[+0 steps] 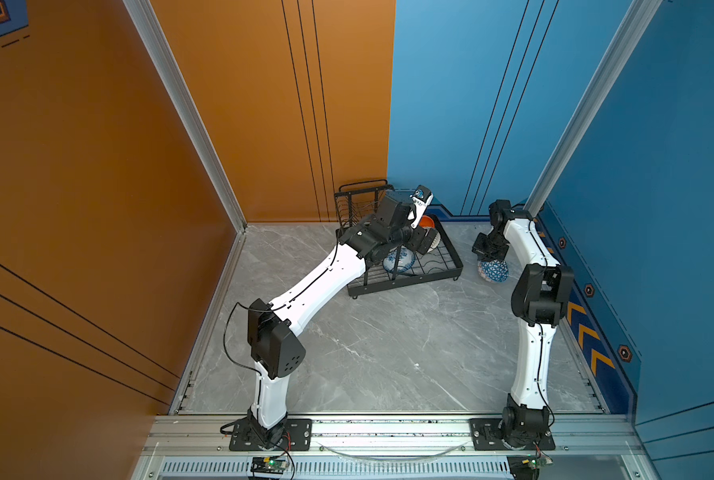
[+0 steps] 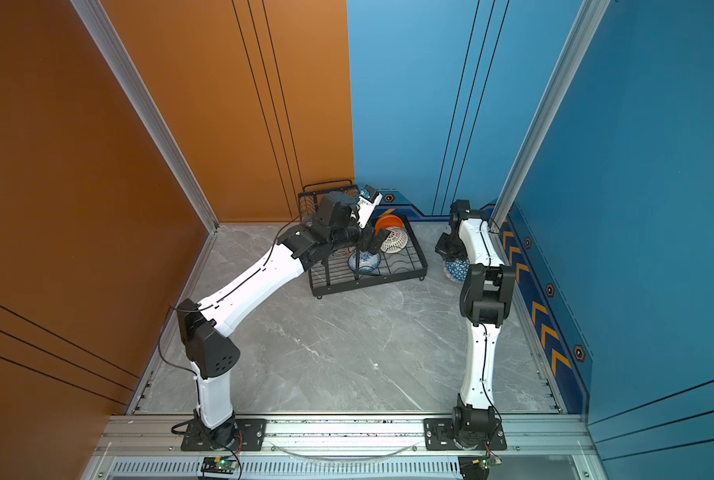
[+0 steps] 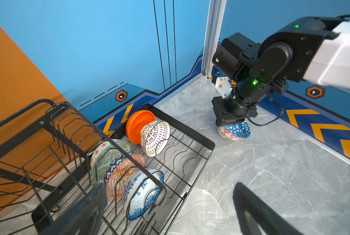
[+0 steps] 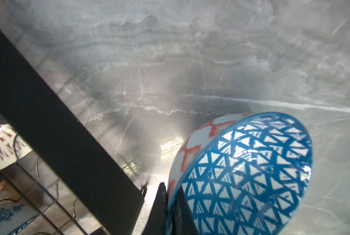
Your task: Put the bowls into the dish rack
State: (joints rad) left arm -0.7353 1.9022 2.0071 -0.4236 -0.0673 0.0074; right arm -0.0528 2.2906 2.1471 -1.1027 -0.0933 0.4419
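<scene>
My right gripper is holding the triangle bowl's rim (image 4: 182, 182), and the marble before the rack (image 1: 428, 317) is clear. My right gripper keeps carrying the triangle bowl until it sits there.
The black wire dish rack (image 1: 405, 286) (image 3: 190, 130) stands at the back of the table. Several bowls stand on edge in it: plain orange (image 3: 139, 126), white-black lattice (image 3: 155, 138), pale green (image 3: 106, 156), orange-white (image 3: 125, 173) and blue floral (image 3: 141, 193). My left gripper (image 3: 169, 184) hangs open over the rack's near end, holding nothing. To the right of the rack, my right gripper (image 4: 169, 189) (image 1: 488, 253) is shut on the rim of the blue-white triangle bowl (image 4: 247, 173) (image 1: 493, 271) (image 3: 236, 130), which sits tilted low at the table top.
The grey marble table (image 1: 388, 353) runs from the rack to the front rail. The blue wall with orange chevrons (image 1: 579, 328) and an aluminium corner post (image 3: 212, 40) stand close behind the right arm. The rack's raised tier (image 3: 47, 130) is beside the left gripper.
</scene>
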